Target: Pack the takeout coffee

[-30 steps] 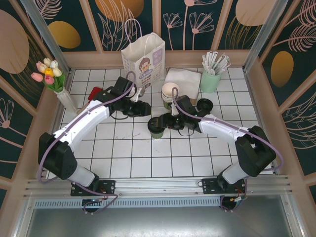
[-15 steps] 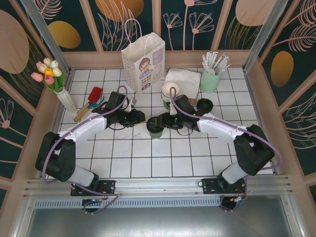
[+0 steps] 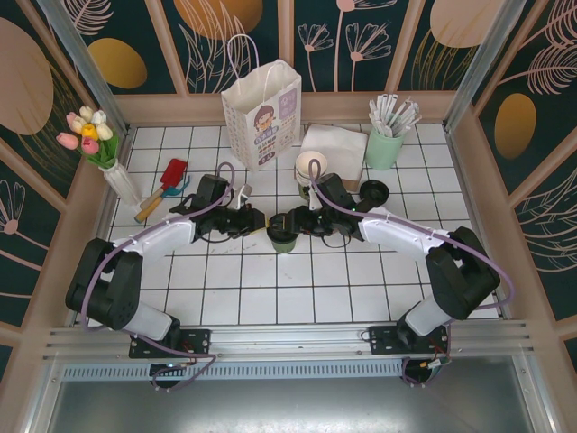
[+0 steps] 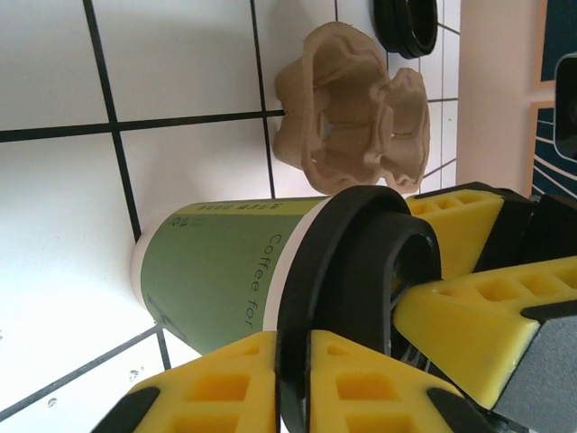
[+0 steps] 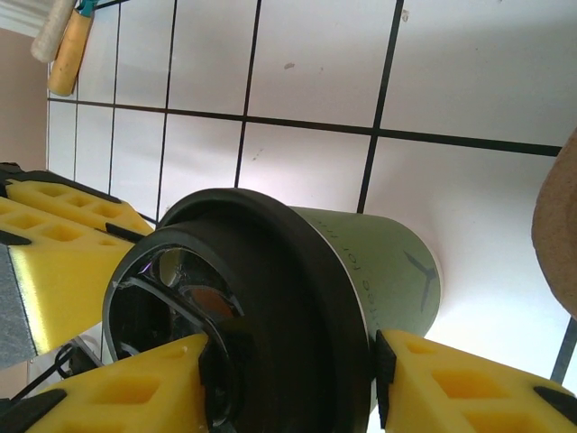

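Observation:
I should open my right gripper wide and fit it across the cup's full width (image 3: 284,244) before carrying the coffee, while my left gripper backs away. My right gripper is pinching just one edge of the lid (image 5: 338,347).
The takeout coffee (image 3: 283,238), a small green paper cup (image 4: 216,280) with a black lid (image 4: 361,262), stands upright on the white tiles in the middle of the table. My left gripper (image 3: 262,221) reaches it from the left, and its yellow fingers (image 4: 293,361) are shut on the lid's rim. From the right comes my right gripper (image 3: 291,223). It (image 5: 288,379) is shut across the lid (image 5: 270,298), one finger on the lid's top and the other against the cup wall (image 5: 388,262) just under the rim.
A white paper bag (image 3: 263,113) stands at the back. A brown pulp cup carrier (image 4: 352,117), stacked cups (image 3: 309,170), napkins (image 3: 332,142), a mint pot of straws (image 3: 385,144) and a loose black lid (image 3: 372,190) lie behind the coffee. A red spatula (image 3: 167,180) and a tulip vase (image 3: 99,144) are on the left.
My left arm has come down to the cup, and its jaws have closed on the lid's rim. The right gripper has stayed on the cup.

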